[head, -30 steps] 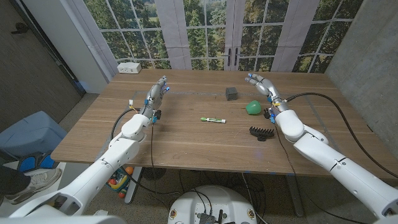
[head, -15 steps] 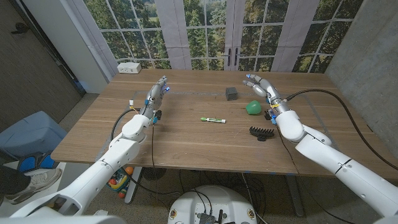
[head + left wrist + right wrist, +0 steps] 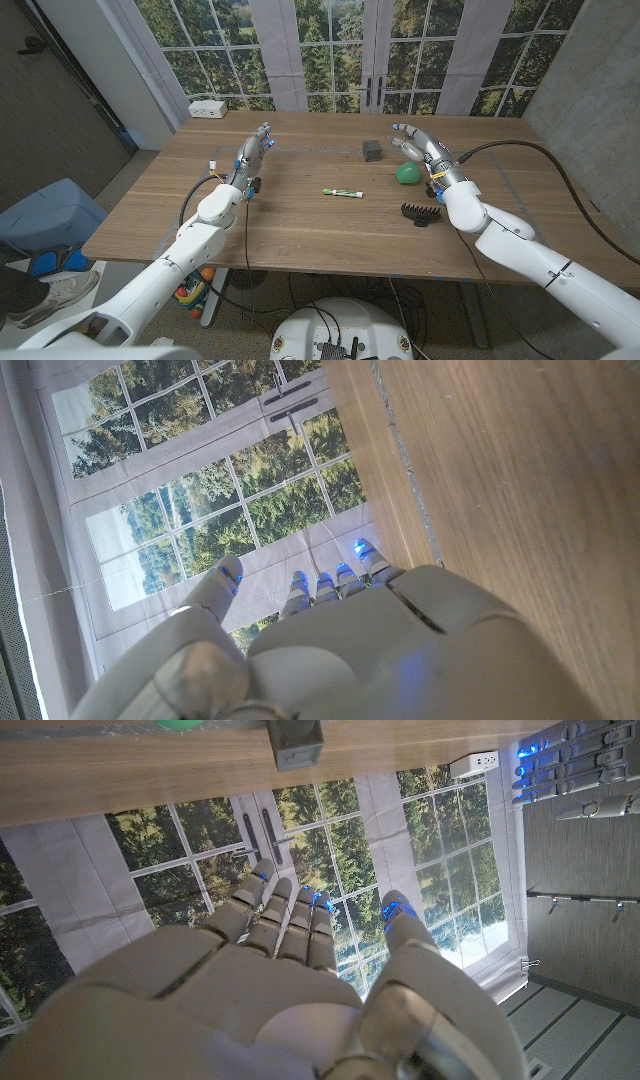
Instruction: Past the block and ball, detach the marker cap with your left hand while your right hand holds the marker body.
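My gripper will pull the short green cap [image 3: 327,191] and the cap will slide straight off the end of the marker's straight white body [image 3: 346,193], because the two are in line.
A marker [image 3: 343,192] with a white body and a green cap lies on its side in the middle of the wooden table [image 3: 300,225]. Beyond it stand a dark grey block [image 3: 372,150] and a green ball [image 3: 407,173]. My left hand [image 3: 255,148] stands open on the table's left side, well away from the marker. My right hand [image 3: 420,142] hovers open just past the ball, right of the block, holding nothing. The block [image 3: 295,744] and a sliver of the ball [image 3: 185,724] show in the right wrist view beyond my right hand [image 3: 290,970]. My left hand [image 3: 320,630] holds nothing.
A black comb-like piece [image 3: 421,213] lies near my right forearm. A white power strip [image 3: 208,108] sits at the far left corner. A small white item [image 3: 212,167] lies left of my left hand. Windows stand behind the table.
My right hand has drifted slightly left and toward the ball and block. The left hand and the marker have stayed put.
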Controlling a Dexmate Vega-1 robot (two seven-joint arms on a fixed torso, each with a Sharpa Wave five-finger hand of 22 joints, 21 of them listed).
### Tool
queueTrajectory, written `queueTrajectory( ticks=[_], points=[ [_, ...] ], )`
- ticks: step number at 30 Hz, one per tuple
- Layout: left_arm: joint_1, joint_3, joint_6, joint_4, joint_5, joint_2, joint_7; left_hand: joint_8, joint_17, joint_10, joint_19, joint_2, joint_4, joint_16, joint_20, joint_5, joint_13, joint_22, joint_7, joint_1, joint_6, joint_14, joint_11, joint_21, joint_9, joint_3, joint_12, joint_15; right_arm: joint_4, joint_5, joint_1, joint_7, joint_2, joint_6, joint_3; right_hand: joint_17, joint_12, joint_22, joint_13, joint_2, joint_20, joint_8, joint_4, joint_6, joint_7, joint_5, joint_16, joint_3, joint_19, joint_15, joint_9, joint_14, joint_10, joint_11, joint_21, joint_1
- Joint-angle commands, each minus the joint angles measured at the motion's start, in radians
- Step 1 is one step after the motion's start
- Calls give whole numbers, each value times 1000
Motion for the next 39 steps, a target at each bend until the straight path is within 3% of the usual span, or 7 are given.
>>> queueTrajectory(
  ticks=[1, 18, 39],
  points=[
    [1, 2, -1, 2, -3, 0, -9, 6, 3, 5, 1, 13, -7, 8, -10, -2, 4, 3, 0, -8, 2, 2, -5, -3, 5, 1, 3, -18, -83, -94, -9, 36, -31, -96, -36, 3, 4, 2, 3, -1, 5, 3, -2, 7, -9, 5, 7, 6, 6, -56, 3, 14, 9, 1, -3, 10],
    [-5, 0, -17, 26, -12, -2, -30, 6, 3, 7, 6, 13, -11, 7, -6, -2, 4, 4, 0, -10, 4, 5, -5, -10, 5, 2, 3, -17, -138, -208, 19, 121, -37, -192, -108, 16, 10, 5, 9, 6, 0, 11, 1, 28, -19, 11, 22, 10, 17, -70, 5, 25, 24, -13, 0, 30],
    [-3, -5, -23, 36, -24, 0, -43, 6, 3, 8, 10, 14, -14, 6, -5, -2, 4, 4, 1, -14, 7, 6, -3, -19, 5, 4, 2, -15, -118, -287, 79, 240, -11, -207, -198, 27, 10, 6, 16, 6, -4, 11, 1, 33, -25, 16, 30, 11, 20, -76, 6, 22, 25, -24, -1, 49]
  ],
)
